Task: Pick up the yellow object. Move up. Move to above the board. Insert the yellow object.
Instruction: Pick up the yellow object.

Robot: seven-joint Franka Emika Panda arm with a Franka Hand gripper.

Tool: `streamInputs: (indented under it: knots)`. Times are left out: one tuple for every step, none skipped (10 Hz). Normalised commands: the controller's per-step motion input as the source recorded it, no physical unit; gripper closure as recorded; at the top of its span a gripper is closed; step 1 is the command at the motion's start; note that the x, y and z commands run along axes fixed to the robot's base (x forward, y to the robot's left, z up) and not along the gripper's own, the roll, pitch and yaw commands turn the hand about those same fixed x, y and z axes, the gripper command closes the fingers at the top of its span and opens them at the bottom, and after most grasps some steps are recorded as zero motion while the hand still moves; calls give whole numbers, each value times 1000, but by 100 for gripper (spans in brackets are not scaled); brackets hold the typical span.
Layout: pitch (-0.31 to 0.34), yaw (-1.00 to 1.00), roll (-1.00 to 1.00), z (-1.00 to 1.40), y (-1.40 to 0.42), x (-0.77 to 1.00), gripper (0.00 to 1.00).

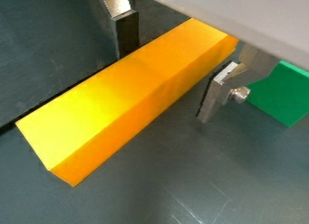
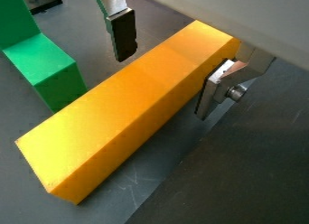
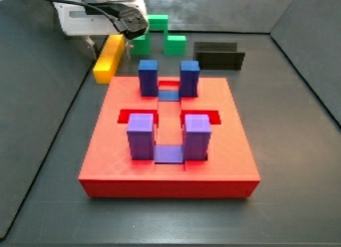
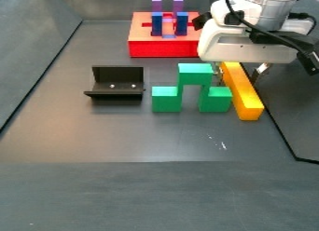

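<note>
The yellow object (image 3: 110,60) will slide down lengthwise between the blue and purple blocks when I lower it, because they leave a straight gap (image 3: 168,122).
The yellow object (image 1: 121,97) is a long yellow-orange bar lying flat on the dark floor; it also shows in a wrist view (image 2: 126,110) and in both side views (image 3: 110,54) (image 4: 244,91). My gripper (image 1: 169,63) (image 2: 169,67) is low over one end of it, with a finger on each long side. The jaws are open: the dark pad (image 2: 121,36) stands clear of the bar and the silver finger (image 1: 218,88) is close beside it. The gripper also shows in both side views (image 3: 127,27) (image 4: 237,65). The red board (image 3: 167,151) (image 4: 147,47) lies apart from the bar.
Green blocks (image 4: 187,86) (image 3: 158,32) (image 2: 42,65) (image 1: 284,92) lie right beside the bar. Blue and purple blocks (image 3: 148,77) (image 3: 197,136) stand on the board. The dark fixture (image 4: 115,84) (image 3: 220,57) stands beyond the green blocks.
</note>
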Motion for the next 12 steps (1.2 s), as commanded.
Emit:
streamInputs:
  knots:
    - [-61,9,29,-103,0,0,0]
    - [-56,6,51,-149,0,0,0]
    - [-56,26,89,-203,0,0,0]
    - [-69,31,84,-240,0,9,0]
    - [-60,17,53,-169,0,0,0]
    - [-17,0,0,0,0,0,0]
    - [-29,0,0,0,0,-43,0]
    - [-17,0,0,0,0,-80,0]
    - [-26,0,0,0,0,-114,0]
    - [0,0,0,0,0,0,100]
    - [0,0,0,0,0,0,100]
    - [0,0,0,0,0,0,100]
